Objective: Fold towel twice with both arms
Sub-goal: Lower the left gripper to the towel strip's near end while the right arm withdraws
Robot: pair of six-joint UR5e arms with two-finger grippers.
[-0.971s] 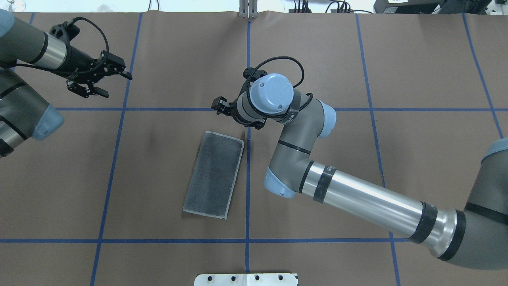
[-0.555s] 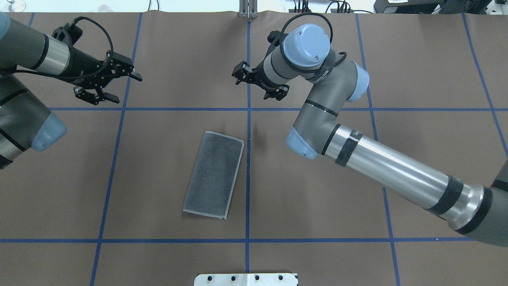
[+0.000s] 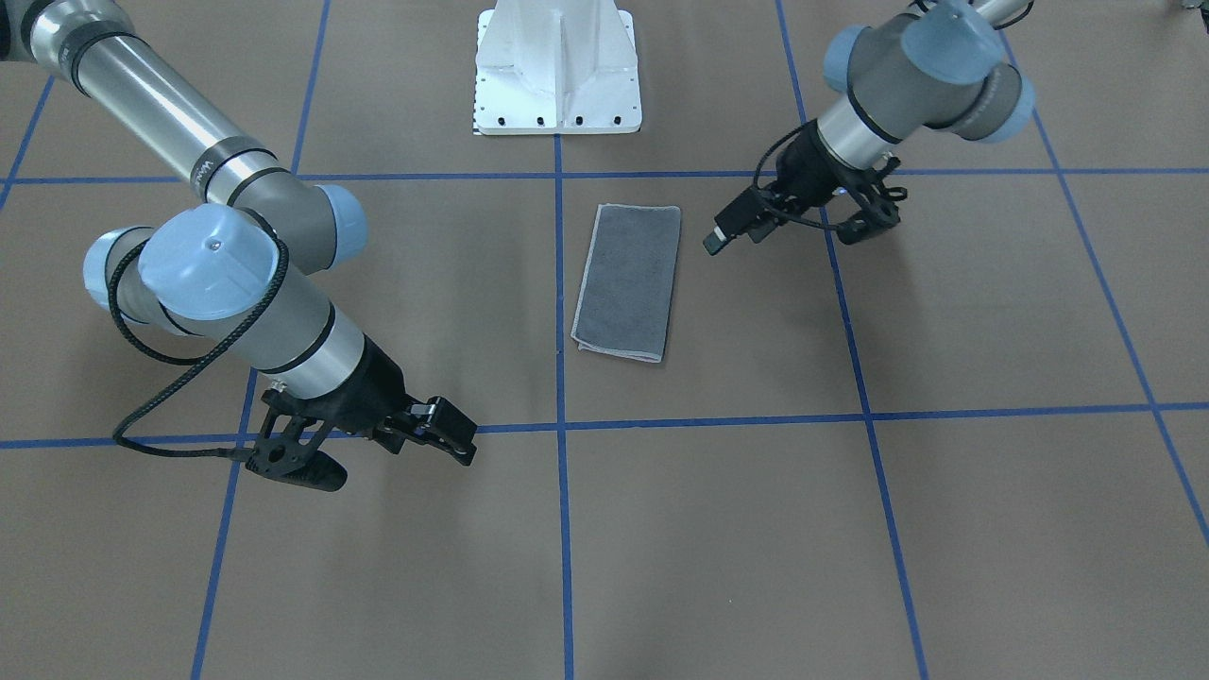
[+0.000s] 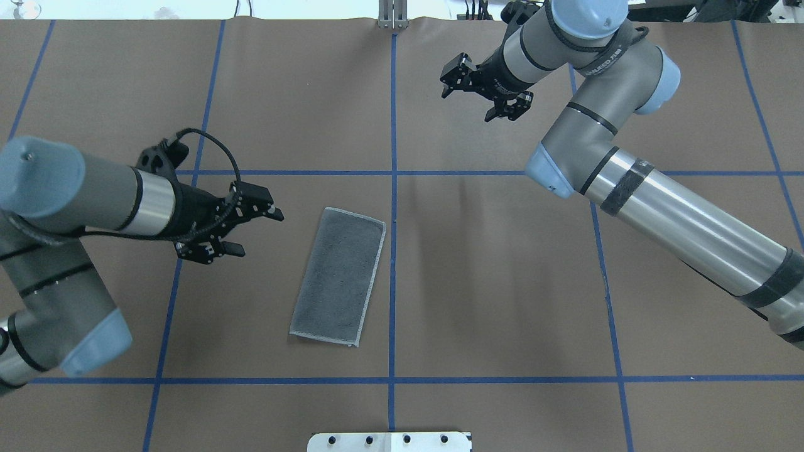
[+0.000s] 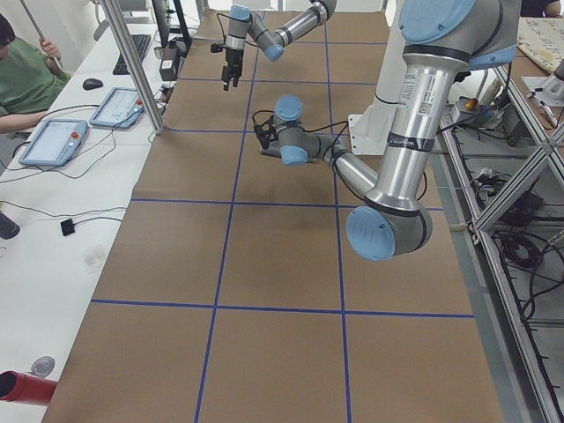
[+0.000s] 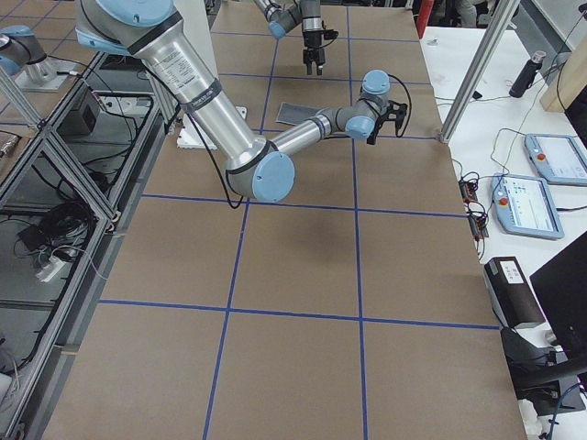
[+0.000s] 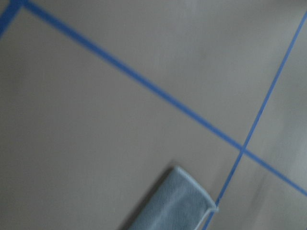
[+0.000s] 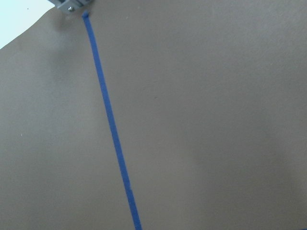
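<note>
My gripper will make hidden pink peek out when it folds the towel over, because two layers show slightly offset point(image 3: 619, 352) along the towel's far edge point(image 3: 628, 278).
The towel point(image 4: 339, 277) lies flat on the brown table as a long narrow rectangle, grey face up with a light hem; no pink shows. It also shows in the front view point(image 3: 626, 281) and, blurred, in the left wrist view point(image 7: 172, 205). My left gripper point(image 4: 257, 233) is open and empty, just left of the towel's far end, apart from it; it also shows in the front view point(image 3: 784, 238). My right gripper point(image 4: 466, 103) is open and empty, far from the towel at the table's far right; it also shows in the front view point(image 3: 387, 461).
Blue tape lines point(image 4: 392, 188) divide the table into squares. The white pedestal base point(image 3: 557, 71) stands at the robot's edge of the table. A side bench with tablets point(image 5: 53, 141) and a seated person point(image 5: 22, 70) lies beyond the table's far edge.
My left gripper has moved from the far left corner down to beside the towel. My right gripper has moved away from the towel's far end toward the far right. The towel has not moved.
</note>
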